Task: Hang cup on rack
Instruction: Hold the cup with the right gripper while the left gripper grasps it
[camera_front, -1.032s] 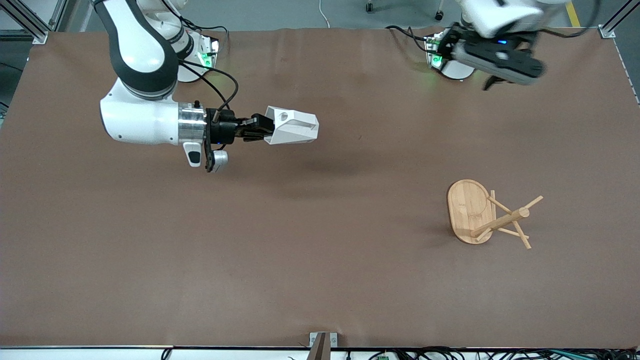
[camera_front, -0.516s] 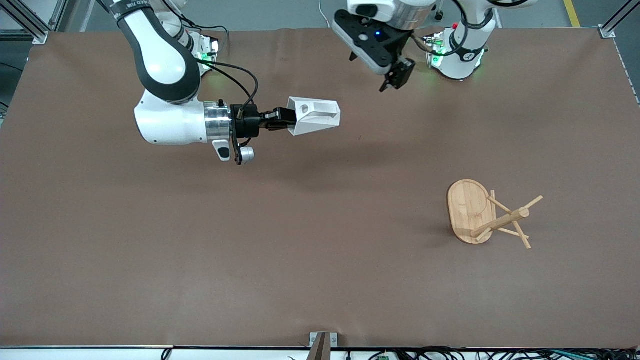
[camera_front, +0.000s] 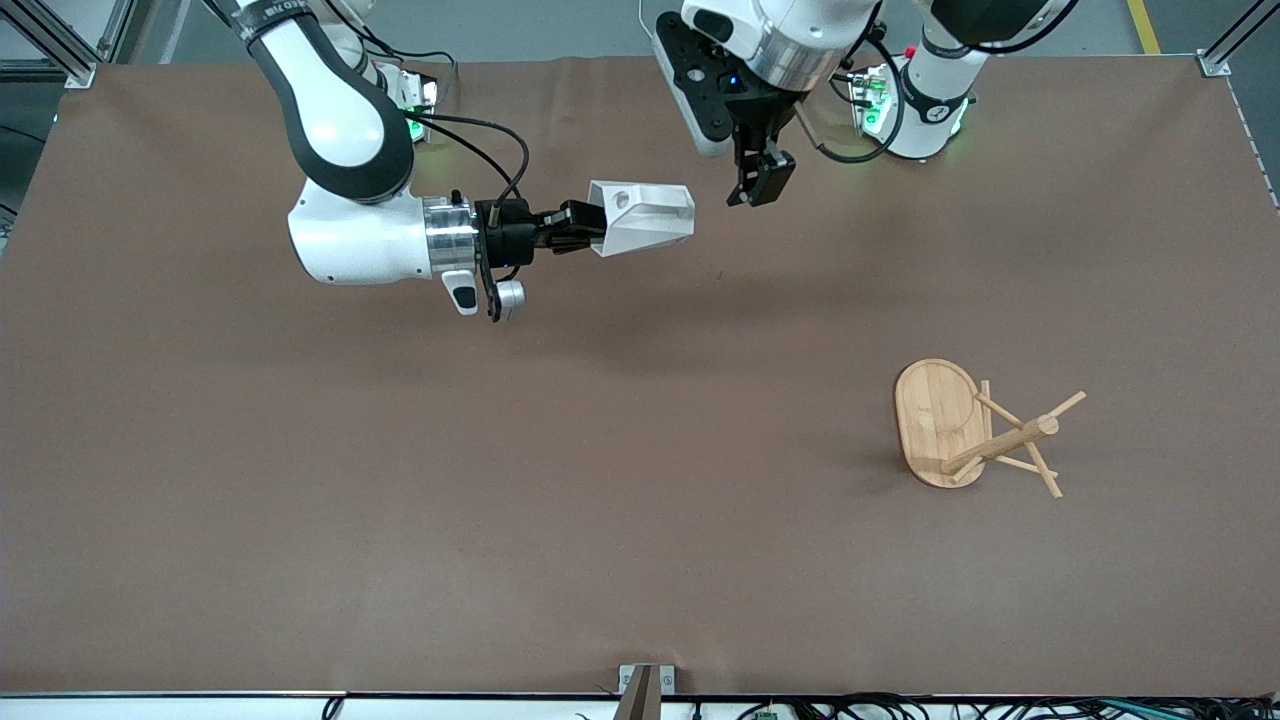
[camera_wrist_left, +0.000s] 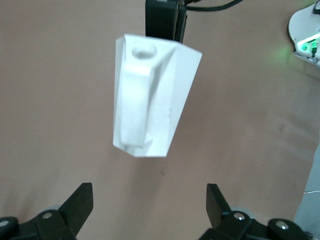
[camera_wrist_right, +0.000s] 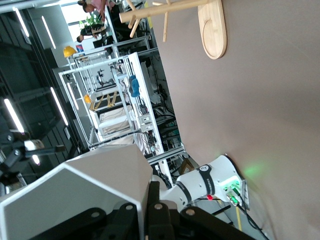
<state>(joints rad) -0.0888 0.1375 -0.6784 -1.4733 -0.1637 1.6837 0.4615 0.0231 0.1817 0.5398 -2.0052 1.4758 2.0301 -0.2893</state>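
The handle tab (camera_wrist_left: 139, 82) rises close to the cup's wide rim (camera_front: 644, 218), so the cup will hang opening up when the robot slips it onto a peg.
The white faceted cup (camera_front: 645, 213) hangs on its side over the table's middle, toward the robots' bases. My right gripper (camera_front: 578, 224) is shut on its wall. The handle tab with its round hole (camera_front: 622, 199) faces up. My left gripper (camera_front: 760, 186) hovers beside the cup's free end, fingers wide open and empty. In the left wrist view the cup (camera_wrist_left: 150, 95) lies ahead of the left gripper (camera_wrist_left: 149, 205), apart from it. In the right wrist view the cup (camera_wrist_right: 75, 195) fills the corner at the right gripper (camera_wrist_right: 150, 212). The bamboo rack (camera_front: 975, 430) sits on the table nearer to the front camera, toward the left arm's end.
The brown table mat (camera_front: 500, 500) is bare between the cup and the rack. The two arm bases (camera_front: 910, 110) stand at the table's edge by the robots. The rack (camera_wrist_right: 212, 30) also shows in the right wrist view.
The right arm has carried the cup toward the left arm's end of the table. The left arm has swung in from its base and come down close to the cup.
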